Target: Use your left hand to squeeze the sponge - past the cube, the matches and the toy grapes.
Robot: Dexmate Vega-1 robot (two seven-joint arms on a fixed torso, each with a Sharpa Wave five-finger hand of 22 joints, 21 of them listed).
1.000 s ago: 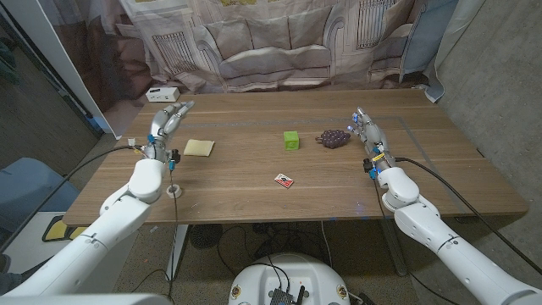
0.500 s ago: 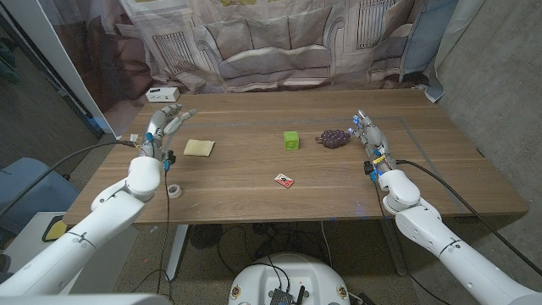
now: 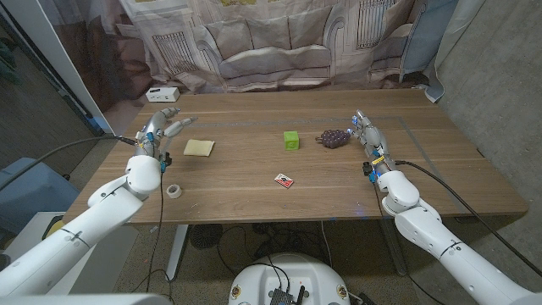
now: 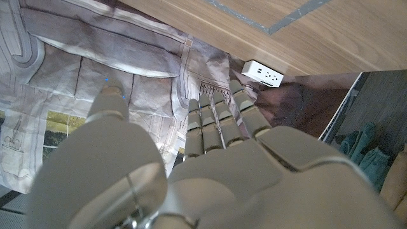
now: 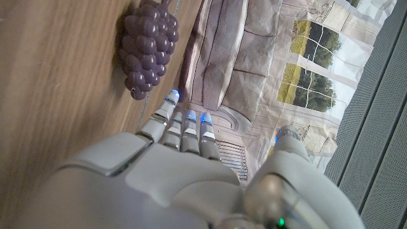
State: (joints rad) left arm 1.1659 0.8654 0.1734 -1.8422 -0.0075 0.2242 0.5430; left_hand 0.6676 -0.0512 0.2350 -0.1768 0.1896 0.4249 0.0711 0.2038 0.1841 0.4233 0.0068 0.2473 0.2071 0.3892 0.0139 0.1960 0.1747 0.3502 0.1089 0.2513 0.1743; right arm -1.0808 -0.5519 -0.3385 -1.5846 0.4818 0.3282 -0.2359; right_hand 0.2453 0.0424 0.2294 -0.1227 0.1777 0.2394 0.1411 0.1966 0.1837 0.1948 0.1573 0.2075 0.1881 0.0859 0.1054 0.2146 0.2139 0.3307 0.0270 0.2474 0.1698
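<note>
The yellow sponge is lying thin and flat. It will bend into a fold when I squeeze it, then spring open again.
The yellow sponge lies flat on the table's left half. My left hand hovers just left of it and a little behind, fingers spread, holding nothing. A green cube sits near the middle, with the purple toy grapes to its right and a small matchbox nearer the front. My right hand stands beside the grapes, fingers straight and apart, not touching them. The left wrist view looks along my left hand with its fingers extended.
A white box sits at the table's back left corner. A small roll of tape lies near the front left edge. A printed curtain backdrop hangs behind the table. Grey tape lines mark the tabletop at the right.
My left hand has drifted slightly left and back, and its arm has swung outward to the left. The sponge, cube, grapes and matchbox have not moved; the right hand is unchanged.
</note>
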